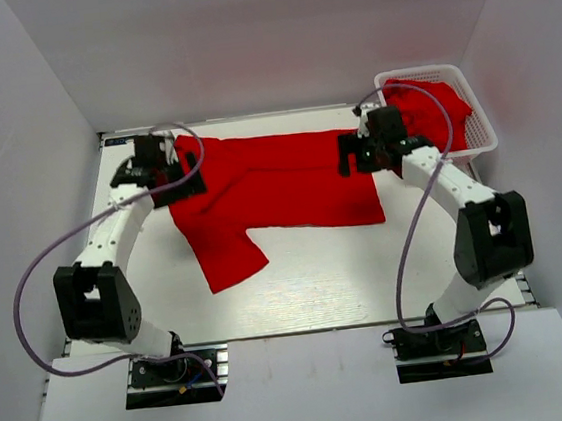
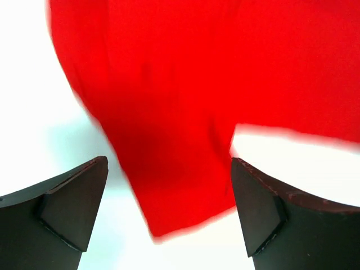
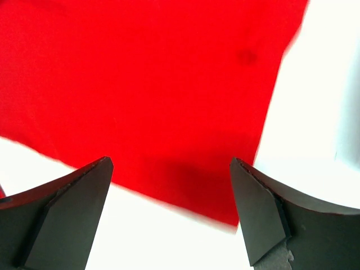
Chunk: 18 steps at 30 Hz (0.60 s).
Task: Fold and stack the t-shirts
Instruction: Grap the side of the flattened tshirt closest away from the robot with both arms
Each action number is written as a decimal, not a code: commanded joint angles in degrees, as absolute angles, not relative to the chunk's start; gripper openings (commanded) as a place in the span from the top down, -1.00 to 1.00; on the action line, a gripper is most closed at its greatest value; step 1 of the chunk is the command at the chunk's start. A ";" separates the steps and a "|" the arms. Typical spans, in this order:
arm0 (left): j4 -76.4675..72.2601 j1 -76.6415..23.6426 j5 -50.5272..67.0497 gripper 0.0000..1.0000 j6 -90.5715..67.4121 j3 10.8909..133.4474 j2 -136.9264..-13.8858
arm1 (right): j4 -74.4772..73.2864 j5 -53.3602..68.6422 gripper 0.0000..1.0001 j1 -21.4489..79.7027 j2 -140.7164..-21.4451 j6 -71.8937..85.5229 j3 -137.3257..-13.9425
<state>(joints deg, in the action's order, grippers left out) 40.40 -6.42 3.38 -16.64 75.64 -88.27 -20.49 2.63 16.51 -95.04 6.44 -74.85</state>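
Observation:
The sleeve is lying flat and its end (image 1: 237,267) points between my open fingers, so my left gripper keeps going down to the sleeve's corner (image 1: 215,289) and closes there.
One red t-shirt (image 1: 278,186) lies spread flat on the white table (image 1: 328,276), with a sleeve (image 1: 231,261) pointing toward the near left. My left gripper (image 1: 179,176) is open over the shirt's left edge. In the left wrist view the left gripper (image 2: 169,163) is empty, and the sleeve (image 2: 180,169) lies below and between its fingers. My right gripper (image 1: 351,153) is open over the shirt's right end. In the right wrist view the right gripper (image 3: 171,162) is empty above a corner of the shirt (image 3: 169,112). More red t-shirts (image 1: 433,104) are bunched in the basket.
A white lattice basket (image 1: 482,134) stands at the table's far right corner, just beyond the right arm. White walls close in the back and both sides. Bare table surface shows in front of the spread shirt.

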 commanded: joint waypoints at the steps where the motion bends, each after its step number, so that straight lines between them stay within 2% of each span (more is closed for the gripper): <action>1: 46.75 -10.45 2.55 -1.00 -20.73 64.36 -83.60 | -20.21 -2.89 -0.81 18.36 -88.52 10.98 -66.99; 3: 47.37 -12.73 3.16 -1.00 -23.97 57.44 -80.70 | -20.22 -4.21 -0.81 19.33 -85.53 12.56 -63.03; 10: 54.76 -19.24 -2.02 -1.00 -32.26 46.95 -67.16 | -19.95 -12.91 -0.81 21.53 -76.13 16.08 -52.75; 12: 53.18 -19.25 -2.72 -1.00 -33.05 43.87 -67.40 | -19.86 -13.36 -0.81 21.53 -75.24 16.08 -51.69; 15: 48.35 -21.44 -2.20 -0.86 -33.93 41.93 -69.95 | -19.60 -14.67 -0.81 21.53 -75.06 16.79 -51.24; 18: 46.41 -22.84 -1.67 -0.80 -33.93 41.92 -71.97 | -20.12 -15.11 -0.81 21.53 -75.41 16.97 -52.12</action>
